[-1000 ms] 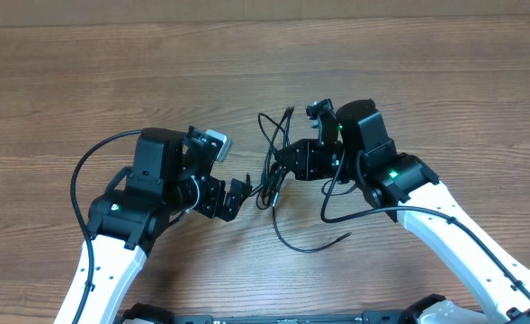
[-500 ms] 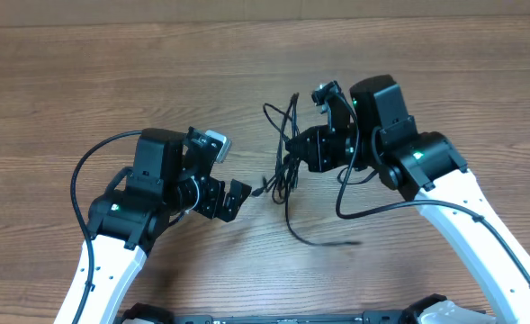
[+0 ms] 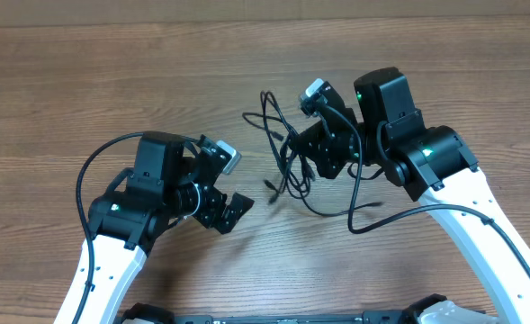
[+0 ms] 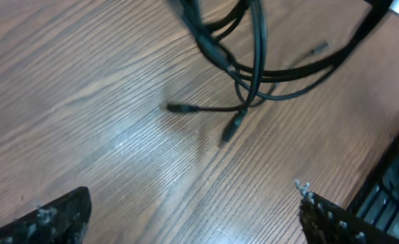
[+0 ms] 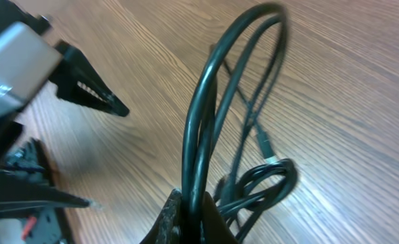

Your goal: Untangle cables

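Observation:
The knot (image 5: 275,181) is hanging under the cable loop that my right gripper holds, so I need to pass the loop to my left gripper first. Then my right gripper should take the knot.
The cables (image 3: 281,135) are a bunch of thin black cords between the two arms, with loops fanning toward the far side and a tail (image 3: 326,211) curving near the right arm. My right gripper (image 3: 302,158) is shut on a doubled strand of them; in the right wrist view the loop (image 5: 209,95) rises straight out of the closed fingertips (image 5: 194,218). My left gripper (image 3: 234,209) stands open to the left of the bunch, touching nothing. The left wrist view has its two fingertips (image 4: 57,218) wide apart over bare wood, with the cables (image 4: 255,64) and two small plug ends (image 4: 177,107) ahead.
The wooden table (image 3: 85,81) stretches all round. Each arm's own thicker black cable arcs beside it, one at the left (image 3: 89,166) and one at the right (image 3: 399,216). The left gripper's fingers (image 5: 84,78) show at the left of the right wrist view.
My right gripper has lifted the bunch higher, with only a little sideways movement. The left gripper turned slightly and stayed open.

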`<state>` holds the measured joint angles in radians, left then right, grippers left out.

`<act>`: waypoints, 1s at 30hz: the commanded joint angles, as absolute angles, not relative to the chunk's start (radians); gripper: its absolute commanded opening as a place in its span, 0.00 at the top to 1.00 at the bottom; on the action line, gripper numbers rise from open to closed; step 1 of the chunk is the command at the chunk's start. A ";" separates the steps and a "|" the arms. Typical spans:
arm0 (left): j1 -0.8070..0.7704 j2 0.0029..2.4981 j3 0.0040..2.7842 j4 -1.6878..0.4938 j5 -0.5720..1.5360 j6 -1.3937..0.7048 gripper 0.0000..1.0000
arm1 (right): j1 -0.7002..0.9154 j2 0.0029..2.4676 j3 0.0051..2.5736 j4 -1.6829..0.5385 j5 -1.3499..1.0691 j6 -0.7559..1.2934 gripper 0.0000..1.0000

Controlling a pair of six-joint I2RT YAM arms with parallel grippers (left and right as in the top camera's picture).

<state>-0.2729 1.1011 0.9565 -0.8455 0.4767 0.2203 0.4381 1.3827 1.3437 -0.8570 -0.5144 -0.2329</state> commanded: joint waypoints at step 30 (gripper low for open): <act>-0.269 0.889 0.978 -0.698 0.622 1.005 0.00 | 0.392 1.350 1.378 -1.119 -0.924 -0.733 0.96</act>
